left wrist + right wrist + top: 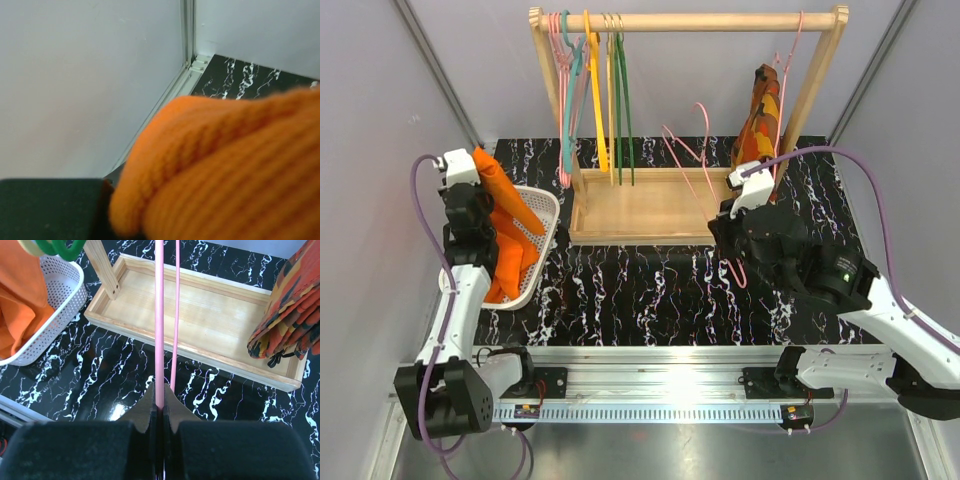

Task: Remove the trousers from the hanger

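Observation:
The orange trousers (512, 250) are hanging over the white basket (541, 212), free of the pink hanger. My left gripper should keep lowering them until they lie inside the basket, then let go.
The bright orange trousers (507, 228) hang from my left gripper (480, 160) down into the white basket (546, 214) at the left. They are off the hanger. In the left wrist view the orange cloth (235, 170) fills the space at the jaws, beside one black finger (50, 207). My right gripper (728, 218) is shut on the thin pink wire hanger (703, 165), which is bare and held tilted over the wooden rack base. In the right wrist view the jaws (160, 402) pinch one pink wire (159, 315), and the trousers (20, 305) show at the left.
A wooden rack with a top rail (690, 20) and a tray base (640, 205) stands at the back. Pink, teal, yellow and green hangers (590, 90) hang at its left. A patterned orange garment (760, 115) hangs at its right. The table top is black marble (640, 290).

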Available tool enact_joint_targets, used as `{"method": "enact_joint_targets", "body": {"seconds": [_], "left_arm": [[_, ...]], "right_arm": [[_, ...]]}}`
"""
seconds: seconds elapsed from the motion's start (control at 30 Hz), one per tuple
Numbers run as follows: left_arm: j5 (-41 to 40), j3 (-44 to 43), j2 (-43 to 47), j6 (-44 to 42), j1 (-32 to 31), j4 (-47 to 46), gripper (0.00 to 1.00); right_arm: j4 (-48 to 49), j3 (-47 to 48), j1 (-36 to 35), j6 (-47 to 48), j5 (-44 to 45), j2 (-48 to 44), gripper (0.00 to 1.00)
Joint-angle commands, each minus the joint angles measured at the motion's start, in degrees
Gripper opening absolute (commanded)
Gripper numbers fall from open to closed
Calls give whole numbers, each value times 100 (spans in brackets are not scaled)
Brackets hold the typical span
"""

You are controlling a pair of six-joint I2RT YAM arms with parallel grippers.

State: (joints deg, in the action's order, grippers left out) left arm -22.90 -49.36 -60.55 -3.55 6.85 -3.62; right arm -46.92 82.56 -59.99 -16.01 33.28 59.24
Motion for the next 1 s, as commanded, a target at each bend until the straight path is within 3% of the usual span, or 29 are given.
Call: {"method": "enact_joint_targets", "body": {"seconds": [0.0,0.1,0.2,0.3,0.43,0.5,0.53,0.57,0.6,0.67,0.73,0.8,0.97], "left_arm": [[13,417,-27,-505,44,-1192,7],[4,1119,96,-943,79,-1737,27],[354,1411,167,-1357,88,-1687,31],[129,1842,281,-1543,88,-1808,14],[144,2500,378,-1798,97,-2020,8],[451,2616,413,-1947,80,-1950,20],[435,2668,456,-1948,88,-1976,36],[305,2738,544,-1895,80,-2046,64],[-132,2765,597,-1730,79,-2177,73],[-713,2739,685,-1667,79,-2213,80],[-1496,2634,808,-1543,80,-2135,99],[-1901,2494,1035,-1290,79,-1847,99],[-1798,2642,2265,-1235,114,-1554,99]], "right_arm": [[464,-100,-13,230,-120,-80,0],[508,-197,-13,283,-137,-123,0],[587,-328,-13,379,-146,-150,0],[631,-416,-4,414,-146,-150,0],[684,-522,-4,467,-190,-211,0],[684,-575,-4,520,-173,-246,0],[675,-592,-4,520,-164,-273,0],[666,-610,-4,529,-164,-299,0],[684,-627,-13,546,-155,-308,0],[745,-689,-4,555,-102,-369,0],[806,-715,-4,555,-85,-396,0],[833,-733,-4,546,-111,-422,0],[816,-733,-4,564,-102,-413,0]]}}
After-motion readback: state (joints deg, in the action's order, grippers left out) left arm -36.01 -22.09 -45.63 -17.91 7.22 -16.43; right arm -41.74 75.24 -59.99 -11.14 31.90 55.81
